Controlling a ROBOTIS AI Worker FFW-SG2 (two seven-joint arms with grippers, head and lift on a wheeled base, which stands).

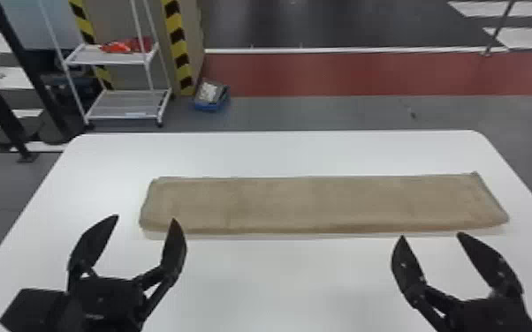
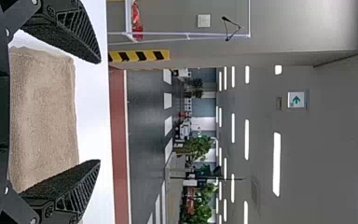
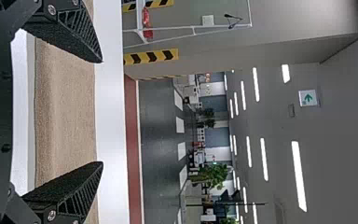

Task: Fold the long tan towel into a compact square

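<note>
I can see the tan towel's other end (image 1: 480, 205) lying loose and unheld, so the tan towel will bend over limply and drag that end along a little when I fold it.
The tan towel (image 1: 322, 203) lies flat on the white table as a long strip running left to right. My left gripper (image 1: 146, 216) stands open near the towel's left end, on the robot's side of it. Close to the right part of the towel's near edge, my right gripper (image 1: 431, 234) is open too. In the left wrist view the towel (image 2: 44, 116) shows behind the spread fingers of the left gripper (image 2: 100, 111). The right wrist view has the towel (image 3: 67, 112) beyond the parted fingers of the right gripper (image 3: 102, 112). Nothing is between either pair.
The white table (image 1: 278, 152) extends around the towel on all sides. On the floor past its far edge stand a white wire shelf (image 1: 123, 103) and a small blue box (image 1: 211, 96), beside a pillar with yellow and black stripes (image 1: 179, 48).
</note>
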